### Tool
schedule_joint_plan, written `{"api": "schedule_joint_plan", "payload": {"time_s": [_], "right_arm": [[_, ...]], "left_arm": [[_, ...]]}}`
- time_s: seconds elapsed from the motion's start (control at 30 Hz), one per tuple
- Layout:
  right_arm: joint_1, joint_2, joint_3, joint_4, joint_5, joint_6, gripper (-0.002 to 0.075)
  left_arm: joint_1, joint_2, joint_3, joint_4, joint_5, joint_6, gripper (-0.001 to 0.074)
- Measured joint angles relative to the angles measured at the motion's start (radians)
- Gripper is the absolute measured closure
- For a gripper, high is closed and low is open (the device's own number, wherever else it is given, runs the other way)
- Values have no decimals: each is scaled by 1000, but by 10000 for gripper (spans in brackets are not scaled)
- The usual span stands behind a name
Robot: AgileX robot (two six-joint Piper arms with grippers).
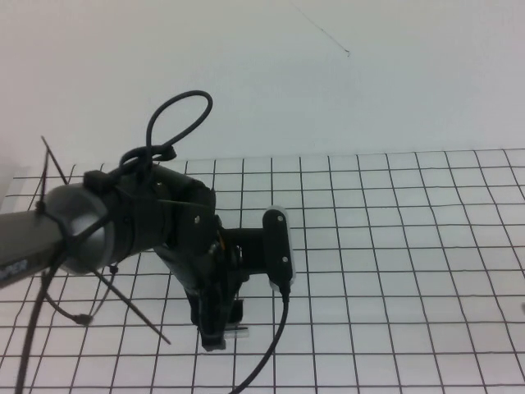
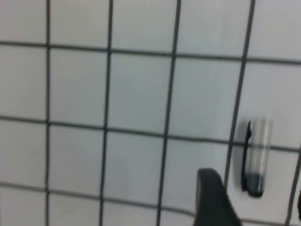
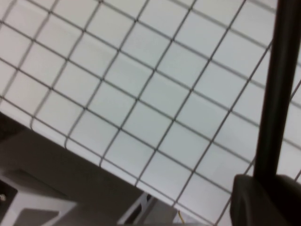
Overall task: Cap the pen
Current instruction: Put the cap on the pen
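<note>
The dark end (image 2: 255,185) looks plugged. The cap's clear end (image 2: 262,124) will therefore let the pen's tip in when I push the cap and pen together.
The pen cap (image 2: 256,157), short and clear with a black clip and dark end, lies flat on the grid mat in the left wrist view. My left gripper (image 2: 256,209) is open just above the mat. One black finger (image 2: 214,200) is beside the cap, and the other barely shows at the picture's edge. In the high view the left gripper (image 1: 215,335) points down at the mat's near left part, with the cap (image 1: 239,332) at its tips. My right gripper (image 3: 270,183) is shut on the black pen (image 3: 281,84), whose shaft sticks out above the mat. The pen's tip is out of view.
The white mat with black grid lines (image 1: 394,246) covers the table. Its edge and a grey floor with pale fixtures (image 3: 42,188) show in the right wrist view. The left arm's cables (image 1: 176,111) loop above it. The right arm is outside the high view.
</note>
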Motion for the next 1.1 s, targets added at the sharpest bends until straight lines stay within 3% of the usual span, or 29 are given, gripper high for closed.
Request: {"api": "schedule_joint_plan", "payload": {"time_s": [0.4, 0.73, 1.1], "right_arm": [[0, -2, 160, 0, 0, 27, 668], [0, -19, 164, 36, 0, 33, 668], [0, -19, 164, 44, 0, 41, 668]], "left_arm": [[0, 106, 0, 26, 3, 74, 382], [0, 109, 0, 29, 2, 74, 538], [0, 110, 0, 29, 4, 68, 531]]}}
